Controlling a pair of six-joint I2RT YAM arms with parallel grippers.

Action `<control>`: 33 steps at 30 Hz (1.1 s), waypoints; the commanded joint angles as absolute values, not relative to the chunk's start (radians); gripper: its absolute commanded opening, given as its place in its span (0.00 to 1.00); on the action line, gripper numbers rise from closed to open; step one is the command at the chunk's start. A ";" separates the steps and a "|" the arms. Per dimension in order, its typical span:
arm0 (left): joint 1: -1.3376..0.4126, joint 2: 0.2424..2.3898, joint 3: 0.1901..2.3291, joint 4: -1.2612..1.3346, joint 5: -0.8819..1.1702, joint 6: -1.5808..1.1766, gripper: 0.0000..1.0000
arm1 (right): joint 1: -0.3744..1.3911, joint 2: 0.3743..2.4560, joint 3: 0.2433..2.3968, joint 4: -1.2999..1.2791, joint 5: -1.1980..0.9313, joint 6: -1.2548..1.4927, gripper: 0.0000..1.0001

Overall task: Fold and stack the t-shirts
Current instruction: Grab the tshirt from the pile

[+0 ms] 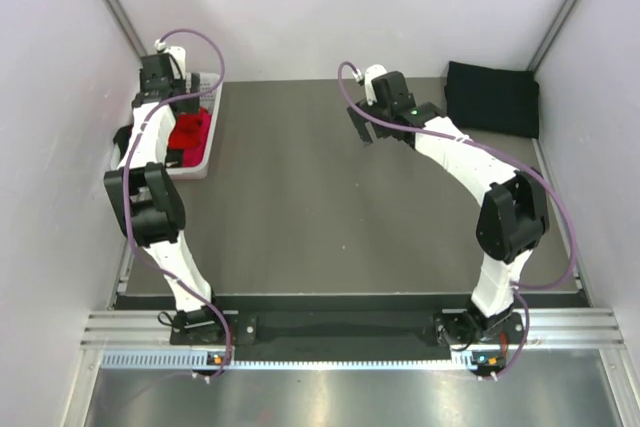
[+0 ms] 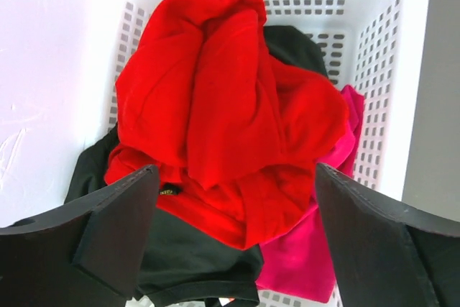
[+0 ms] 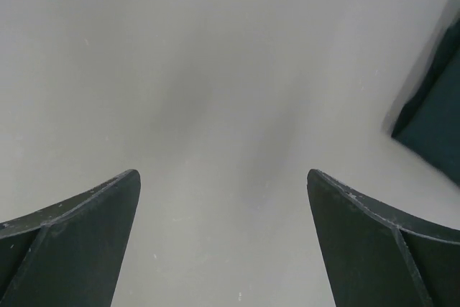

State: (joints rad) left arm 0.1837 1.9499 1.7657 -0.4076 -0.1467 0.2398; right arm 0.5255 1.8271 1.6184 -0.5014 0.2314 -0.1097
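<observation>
The red t-shirt (image 2: 228, 106) will come away by itself when the robot lifts it, because its loose edges (image 2: 336, 121) lie on top of the black and pink t-shirts.
A crumpled red t-shirt (image 2: 223, 106) lies on top of a pile in the white lattice basket (image 2: 381, 70), over a black t-shirt (image 2: 180, 264) and a pink one (image 2: 316, 249). The red shirt also shows in the top view (image 1: 190, 132). My left gripper (image 2: 237, 177) is open, hovering just above the pile, its jaws either side of the red shirt. It sits over the basket in the top view (image 1: 170, 82). My right gripper (image 3: 223, 177) is open and empty above bare table, at the back middle (image 1: 365, 127). A folded black t-shirt (image 1: 492, 97) lies at the back right, its edge in the right wrist view (image 3: 438, 127).
The basket (image 1: 200, 162) stands at the table's back left against the left wall. Walls close in the table on the left, back and right. The dark table (image 1: 330, 217) stretches between the two arms.
</observation>
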 commanded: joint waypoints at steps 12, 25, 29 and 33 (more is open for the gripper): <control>0.247 2.117 1.890 -0.433 -0.077 0.242 0.83 | 0.541 1.847 1.672 -0.482 0.161 -0.130 1.00; 0.244 2.148 1.931 -0.442 -0.058 0.250 0.01 | 0.540 1.861 1.652 -0.468 0.137 -0.112 1.00; 0.229 2.062 1.902 -0.445 -0.005 0.193 0.00 | 0.541 1.875 1.681 -0.466 0.135 -0.106 1.00; 0.181 1.975 1.890 -0.442 0.063 0.149 0.00 | 0.546 1.862 1.680 -0.463 0.133 -0.110 1.00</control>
State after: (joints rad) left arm 0.2298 2.1399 1.8874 -0.4683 -0.0193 0.2058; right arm 0.5278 1.8698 1.6493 -0.4953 0.1459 -0.1192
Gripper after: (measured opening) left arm 0.050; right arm 0.996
